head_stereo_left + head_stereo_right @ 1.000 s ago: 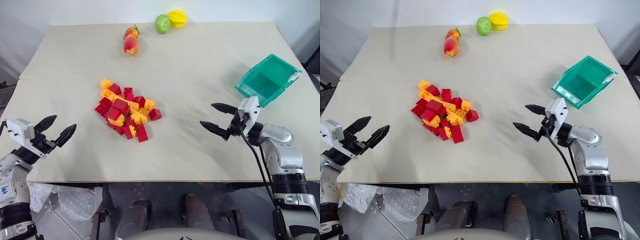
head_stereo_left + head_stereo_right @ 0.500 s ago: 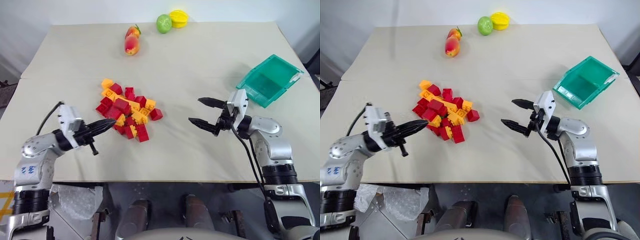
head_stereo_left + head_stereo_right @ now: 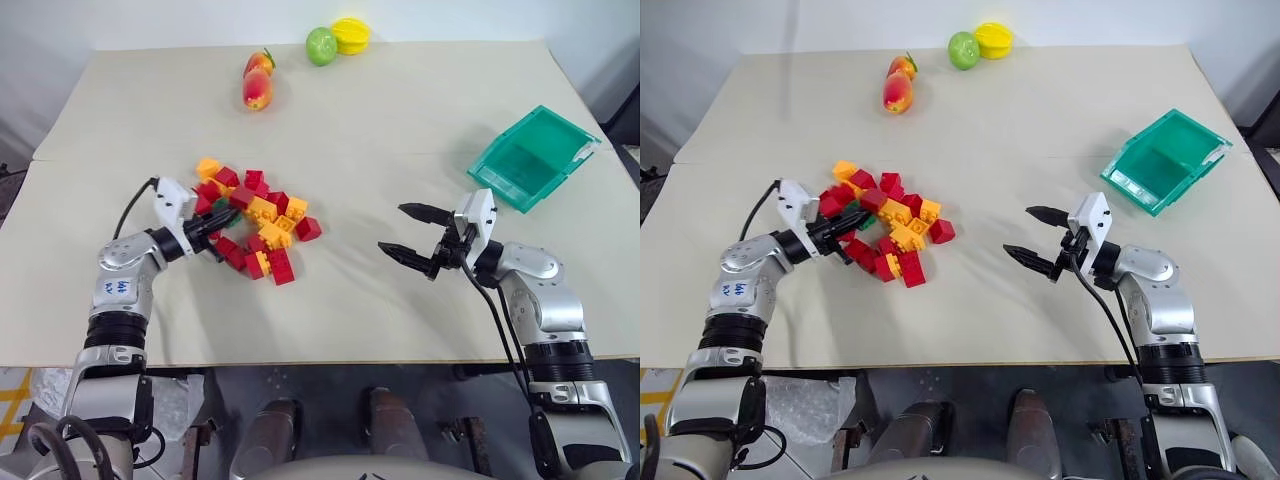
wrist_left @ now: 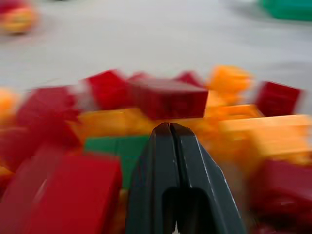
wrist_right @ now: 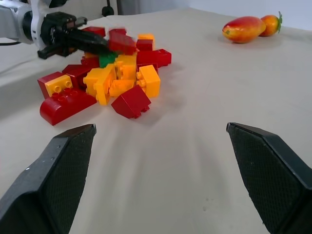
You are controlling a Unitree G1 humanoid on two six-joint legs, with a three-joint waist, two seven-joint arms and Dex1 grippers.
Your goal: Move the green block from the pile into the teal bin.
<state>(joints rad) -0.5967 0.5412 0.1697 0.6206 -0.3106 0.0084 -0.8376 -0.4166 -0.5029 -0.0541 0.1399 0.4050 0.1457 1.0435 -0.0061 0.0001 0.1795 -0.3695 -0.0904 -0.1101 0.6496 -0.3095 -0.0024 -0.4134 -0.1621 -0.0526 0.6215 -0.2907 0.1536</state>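
I should use my closed left gripper to push aside the red bricks (image 4: 80, 187) that crowd the green block (image 4: 119, 152) beside it, then move that gripper back out and open it before taking the green block.
The pile (image 3: 255, 225) of red and orange-yellow studded bricks lies left of the table's middle. The green block (image 4: 114, 148) sits low in it, half buried under red bricks, and also shows as the green block (image 5: 108, 59). My left gripper (image 3: 214, 229) is shut with nothing between its fingers. Its tips push into the pile's left side, right beside the green block. My right gripper (image 3: 392, 228) hangs open and empty over bare table right of the pile. The teal bin (image 3: 530, 160) stands tilted at the far right.
Two red-orange fruits (image 3: 257, 88) lie at the back of the table. A round green fruit (image 3: 321, 45) and a yellow fruit (image 3: 351, 35) sit by the far edge. Bare tabletop (image 3: 400, 130) stretches between the pile and the bin.
My left arm swung from the table's front left corner forward and rightward into the pile, and its gripper went from open to shut. The right gripper stayed open and nearly still.
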